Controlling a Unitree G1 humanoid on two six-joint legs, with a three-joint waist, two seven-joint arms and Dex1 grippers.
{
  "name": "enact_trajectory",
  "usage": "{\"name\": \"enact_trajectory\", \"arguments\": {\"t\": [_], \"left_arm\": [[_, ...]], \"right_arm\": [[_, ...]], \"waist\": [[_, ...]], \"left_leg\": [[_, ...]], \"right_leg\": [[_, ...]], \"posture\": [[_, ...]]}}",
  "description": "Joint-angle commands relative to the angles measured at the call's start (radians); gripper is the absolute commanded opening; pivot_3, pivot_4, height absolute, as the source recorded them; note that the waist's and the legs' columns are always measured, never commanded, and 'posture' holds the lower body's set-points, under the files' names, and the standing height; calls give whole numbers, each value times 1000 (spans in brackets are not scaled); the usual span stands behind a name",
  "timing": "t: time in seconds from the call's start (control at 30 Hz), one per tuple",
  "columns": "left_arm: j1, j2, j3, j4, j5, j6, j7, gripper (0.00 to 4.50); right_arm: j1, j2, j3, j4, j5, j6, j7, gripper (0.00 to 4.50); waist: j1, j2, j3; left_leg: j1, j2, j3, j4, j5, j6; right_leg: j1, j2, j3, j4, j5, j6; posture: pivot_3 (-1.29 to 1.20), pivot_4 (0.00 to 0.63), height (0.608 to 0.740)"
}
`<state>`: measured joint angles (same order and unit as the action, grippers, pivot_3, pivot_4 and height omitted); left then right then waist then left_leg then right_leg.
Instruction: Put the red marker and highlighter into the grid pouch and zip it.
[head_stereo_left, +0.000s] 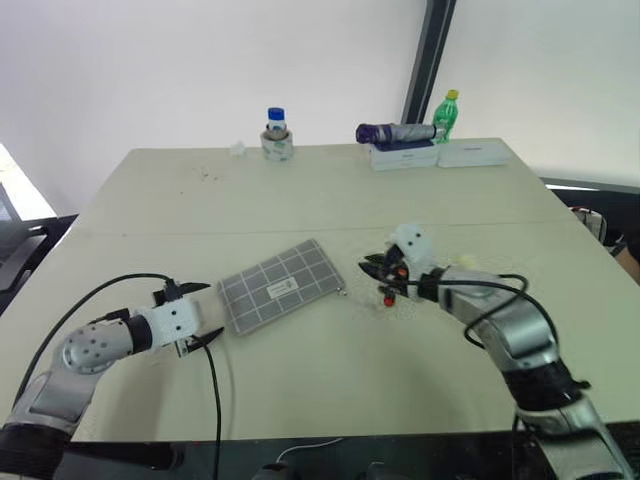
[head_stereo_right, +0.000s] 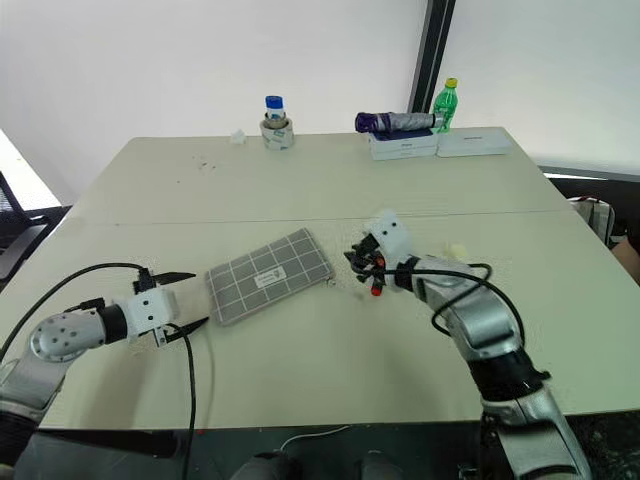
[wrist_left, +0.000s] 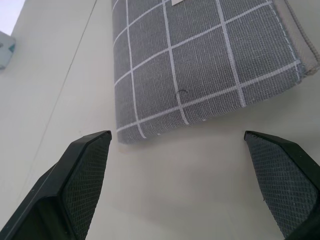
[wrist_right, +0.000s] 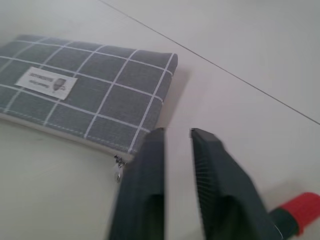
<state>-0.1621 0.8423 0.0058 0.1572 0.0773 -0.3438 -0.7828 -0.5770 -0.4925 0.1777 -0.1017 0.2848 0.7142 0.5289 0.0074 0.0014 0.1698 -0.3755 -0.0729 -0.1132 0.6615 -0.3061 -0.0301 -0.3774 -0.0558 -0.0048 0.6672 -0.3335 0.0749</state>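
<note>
The grid pouch should open toward my left gripper when I draw the zipper pull, because the pull is at the corner closest to my right gripper.
The grid pouch lies flat on the table, label up, with its zipper pull at the corner nearest my right gripper. My left gripper stands open just short of the pouch's near end. To the right of that corner my right gripper is shut, nothing between its fingers. The red marker lies on the table beside and partly under the right fingers. Behind my right forearm, the pale yellow highlighter is partly hidden.
Along the table's far edge stand a blue-capped bottle on a tape roll, a folded purple umbrella on white boxes, and a green bottle. Black cables loop from both wrists over the table's near part.
</note>
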Motion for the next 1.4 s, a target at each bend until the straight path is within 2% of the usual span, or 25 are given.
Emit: {"name": "enact_trajectory", "arguments": {"t": [0.03, 0.23, 0.37, 0.73, 1.2, 1.3, 1.33, 1.4], "left_arm": [[-42, 13, -29, 80, 57, -83, 16, 4500], [-93, 8, -67, 166, 116, -198, 43, 4500], [-109, 3, -94, 195, 159, -249, 66, 4500], [-163, -77, -153, 211, 203, -286, 115, 4500], [-146, -42, -123, 204, 167, -341, 124, 4500], [-136, -40, -111, 185, 143, -362, 125, 3626], [-130, -38, -103, 175, 129, -383, 129, 3220], [-120, -39, -90, 159, 101, -386, 126, 2104]], "right_arm": [[-59, 56, 56, 81, -89, -32, -49, 20], [-137, 172, 77, 331, -187, -136, -107, 20], [-157, 208, 72, 406, -200, -162, -89, 20], [-135, 252, 50, 333, -169, -107, -15, 20], [-104, 251, 46, 307, -196, -91, -15, 20], [-103, 252, 44, 307, -198, -92, -18, 0], [-103, 252, 44, 308, -199, -93, -19, 0], [-105, 253, 43, 311, -201, -93, -22, 0]], "waist": [[-1, 0, 0], [-6, 0, 0], [-7, 0, 0], [-16, 1, -1], [-24, 1, -1], [-24, 1, -1], [-25, 1, -1], [-25, 1, -1]], "left_leg": [[0, 0, 0, 0, 0, 0], [0, -1, 0, 0, 2, -2], [0, -1, 0, 1, 2, -3], [0, -2, 0, 1, 4, 2], [-2, -2, 1, 0, 5, 0], [-3, -2, 1, 0, 5, -1], [-3, -2, 1, 0, 5, -1], [-6, -2, 1, 0, 7, -4]], "right_leg": [[0, 0, 0, 0, 0, 0], [-3, 0, 0, 6, 0, 0], [-5, 0, 1, 10, 0, 0], [-10, 0, 1, 17, 0, -1], [-10, 0, 2, 17, 0, -1], [-11, 0, 2, 17, 0, -1], [-12, 0, 2, 17, 0, -1], [-14, 0, 2, 18, 0, -1]], "posture": [[0, 150, 740], [0, 150, 740], [0, 150, 740], [0, 150, 740], [0, 150, 740], [0, 150, 740], [0, 150, 740], [0, 150, 740]]}}
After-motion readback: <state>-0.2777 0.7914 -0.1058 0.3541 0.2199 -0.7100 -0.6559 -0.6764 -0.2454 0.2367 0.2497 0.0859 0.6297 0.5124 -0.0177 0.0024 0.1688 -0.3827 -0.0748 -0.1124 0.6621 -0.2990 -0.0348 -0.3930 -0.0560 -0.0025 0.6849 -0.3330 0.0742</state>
